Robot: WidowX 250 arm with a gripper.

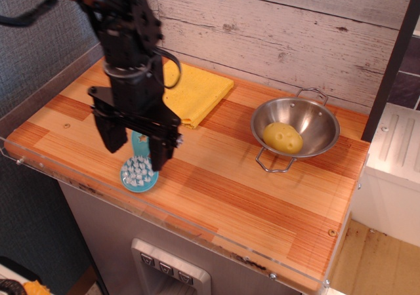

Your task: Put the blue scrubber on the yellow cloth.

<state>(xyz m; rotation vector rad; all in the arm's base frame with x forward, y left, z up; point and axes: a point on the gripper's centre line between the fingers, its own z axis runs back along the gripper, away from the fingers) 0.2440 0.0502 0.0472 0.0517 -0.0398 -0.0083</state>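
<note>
My gripper is at the scrubber's handle, and the scrubber's round head (138, 174) sticks out past it. The blue scrubber (140, 143) will tilt head down when I lift it.
The blue scrubber (138, 172) lies on the wooden table near its front left edge, bristles up, round head toward the front. Its handle runs back between my fingers. My black gripper (137, 149) is open and low over the handle, one finger on each side of it. I cannot tell whether the fingers touch it. The yellow cloth (194, 93) lies folded at the back of the table, behind my gripper, partly hidden by the arm.
A round steel bowl (315, 121) with wire handles stands at the right and holds a yellow potato-like toy (283, 137). A clear plastic rim (197, 233) runs along the table's front edge. A wooden plank wall is behind.
</note>
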